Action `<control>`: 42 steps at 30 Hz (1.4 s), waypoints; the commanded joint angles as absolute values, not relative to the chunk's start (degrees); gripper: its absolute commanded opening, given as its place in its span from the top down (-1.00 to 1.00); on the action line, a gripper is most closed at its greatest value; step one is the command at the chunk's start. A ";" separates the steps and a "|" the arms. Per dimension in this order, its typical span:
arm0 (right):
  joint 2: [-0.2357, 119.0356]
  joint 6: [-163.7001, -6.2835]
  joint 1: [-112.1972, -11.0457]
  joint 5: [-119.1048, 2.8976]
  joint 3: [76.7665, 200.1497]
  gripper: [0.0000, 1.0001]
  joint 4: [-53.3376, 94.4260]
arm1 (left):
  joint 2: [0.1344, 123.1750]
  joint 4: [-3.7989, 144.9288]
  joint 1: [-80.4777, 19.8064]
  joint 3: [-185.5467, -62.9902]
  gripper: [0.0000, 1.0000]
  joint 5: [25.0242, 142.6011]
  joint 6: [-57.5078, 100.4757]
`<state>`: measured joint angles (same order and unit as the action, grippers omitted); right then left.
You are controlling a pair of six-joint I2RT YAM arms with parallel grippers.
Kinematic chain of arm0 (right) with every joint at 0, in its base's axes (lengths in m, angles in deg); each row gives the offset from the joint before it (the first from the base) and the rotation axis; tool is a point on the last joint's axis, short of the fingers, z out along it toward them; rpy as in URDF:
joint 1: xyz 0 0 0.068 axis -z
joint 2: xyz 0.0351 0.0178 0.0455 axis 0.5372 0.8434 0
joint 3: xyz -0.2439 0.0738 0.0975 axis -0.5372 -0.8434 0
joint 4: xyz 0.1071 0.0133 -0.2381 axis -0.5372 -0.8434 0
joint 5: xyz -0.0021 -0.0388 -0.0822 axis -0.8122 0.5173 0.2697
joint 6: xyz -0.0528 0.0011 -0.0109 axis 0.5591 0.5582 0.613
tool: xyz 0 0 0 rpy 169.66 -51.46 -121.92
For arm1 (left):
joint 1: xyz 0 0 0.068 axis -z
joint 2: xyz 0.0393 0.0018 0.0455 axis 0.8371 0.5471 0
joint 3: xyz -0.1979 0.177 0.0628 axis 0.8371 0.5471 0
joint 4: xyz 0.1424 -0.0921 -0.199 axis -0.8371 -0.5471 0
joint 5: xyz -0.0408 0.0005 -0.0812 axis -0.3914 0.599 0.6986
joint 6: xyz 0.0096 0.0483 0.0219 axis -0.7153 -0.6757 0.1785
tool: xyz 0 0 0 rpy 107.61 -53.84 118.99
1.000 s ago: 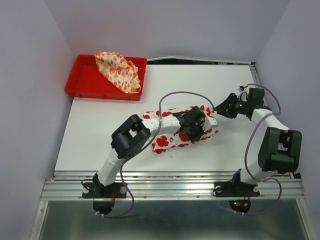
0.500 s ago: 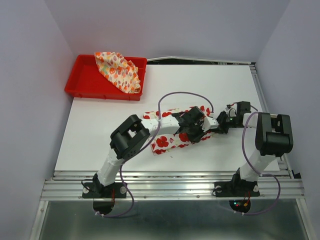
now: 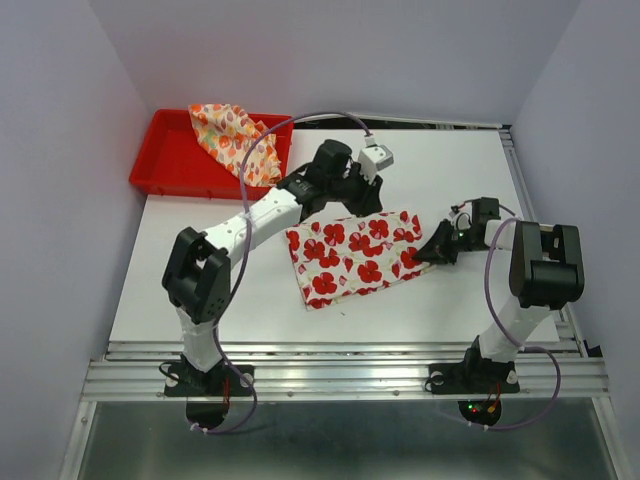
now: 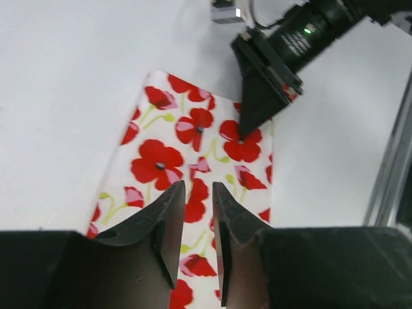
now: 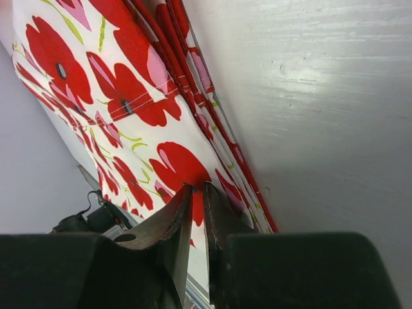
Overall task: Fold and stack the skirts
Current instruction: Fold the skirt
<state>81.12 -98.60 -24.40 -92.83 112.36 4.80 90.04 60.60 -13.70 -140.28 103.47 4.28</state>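
The white skirt's long near edge (image 3: pixel 362 290) lies crosswise and at a slant, so next my left gripper grabs the skirt's corner (image 3: pixel 291 235) closest to the red tray and swings it away from me.
The white skirt with big red flowers (image 3: pixel 352 255) lies folded into a flat strip mid-table, also in the left wrist view (image 4: pixel 168 154) and the right wrist view (image 5: pixel 96 77). My left gripper (image 3: pixel 367 199) hangs raised above the skirt's far edge, jaws a little open with nothing between them (image 4: pixel 198 187). My right gripper (image 3: pixel 421 255) is low at the skirt's right end, shut, its tips (image 5: pixel 198 187) pressed onto a red flower; the left wrist view shows that contact (image 4: pixel 243 135). The cream skirt with small orange marks (image 3: pixel 236 140) lies crumpled in the red tray (image 3: pixel 160 170).
The tray sits at the table's far left corner. White table (image 3: pixel 455 170) is ringed by grey walls. A metal rail (image 3: pixel 350 368) runs along the near edge by the arm bases. Purple cables loop above both arms.
My left gripper has lifted off the flowered skirt and drawn back toward the far side. The right gripper has come in from the right and now rests on the skirt's right end.
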 commanded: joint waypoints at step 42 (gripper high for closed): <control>74.21 -87.14 -38.36 -77.27 114.86 0.61 -6.71 | 83.04 51.95 -28.01 -129.53 0.19 92.72 3.04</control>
<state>76.36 -88.40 -32.37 -79.32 116.80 -0.77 91.52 56.63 -27.80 -129.33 97.42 4.98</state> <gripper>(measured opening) 0.189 0.400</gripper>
